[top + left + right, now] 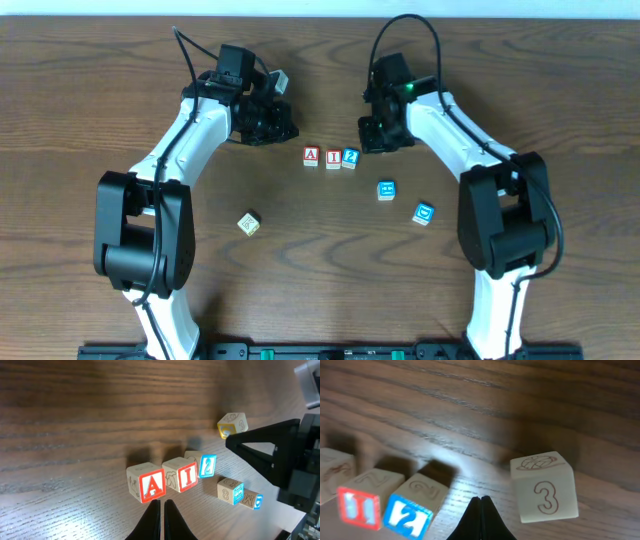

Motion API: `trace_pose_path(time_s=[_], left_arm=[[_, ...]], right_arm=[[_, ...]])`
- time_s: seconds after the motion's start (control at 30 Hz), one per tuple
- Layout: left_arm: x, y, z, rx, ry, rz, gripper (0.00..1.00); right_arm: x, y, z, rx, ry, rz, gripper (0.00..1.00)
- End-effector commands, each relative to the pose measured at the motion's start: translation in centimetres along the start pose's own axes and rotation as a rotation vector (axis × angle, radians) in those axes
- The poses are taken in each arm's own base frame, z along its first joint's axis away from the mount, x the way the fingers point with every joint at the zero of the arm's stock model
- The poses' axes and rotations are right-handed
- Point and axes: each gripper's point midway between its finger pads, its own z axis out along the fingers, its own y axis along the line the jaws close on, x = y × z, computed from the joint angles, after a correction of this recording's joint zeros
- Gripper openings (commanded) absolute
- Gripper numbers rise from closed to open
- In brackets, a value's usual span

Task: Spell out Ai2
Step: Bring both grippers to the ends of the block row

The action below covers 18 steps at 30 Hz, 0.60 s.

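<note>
The blue 2 block (350,158) sits at a slant next to the red I block with a gap between them, so the robot's right gripper should push on the 2 block's far side (357,159) and straighten the block.
Three blocks stand in a row mid-table: a red A block (311,156), a red I block (333,158) and a blue 2 block (350,157). In the left wrist view they read A (148,483), I (183,475), 2 (204,465). My left gripper (278,127) is shut and empty, its tips (162,503) just short of the A block. My right gripper (371,138) is shut and empty, its tips (481,499) just right of the 2 block (409,512), with the I block (362,498) beyond.
Two blue-faced blocks (386,190) (423,213) lie right of the row, seen as 8 (230,491) and M (250,499). A tan block marked 3 (249,223) (545,487) lies by the right gripper. The right arm's black gripper (280,455) shows in the left wrist view.
</note>
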Motion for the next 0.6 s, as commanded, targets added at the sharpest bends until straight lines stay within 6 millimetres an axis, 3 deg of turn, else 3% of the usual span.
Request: trace_pose_path(time_s=[0.0, 0.17, 0.37, 0.57], left_arm=[[0.4, 0.4, 0.2, 0.0, 0.02, 0.009, 0.06], [0.6, 0.4, 0.2, 0.0, 0.026, 0.023, 0.06], [0.6, 0.4, 0.2, 0.0, 0.026, 0.031, 0.06], [0.7, 0.6, 0.2, -0.013, 0.028, 0.04, 0.06]], right_arm=[[0.3, -1.6, 1.0, 0.091, 0.008, 0.016, 0.01], [0.0, -2.6, 0.9, 0.149, -0.006, 0.022, 0.01], [-0.7, -5.9, 0.1, 0.324, -0.051, 0.044, 0.01], [-0.9, -7.7, -0.1, 0.325, -0.058, 0.128, 0.01]])
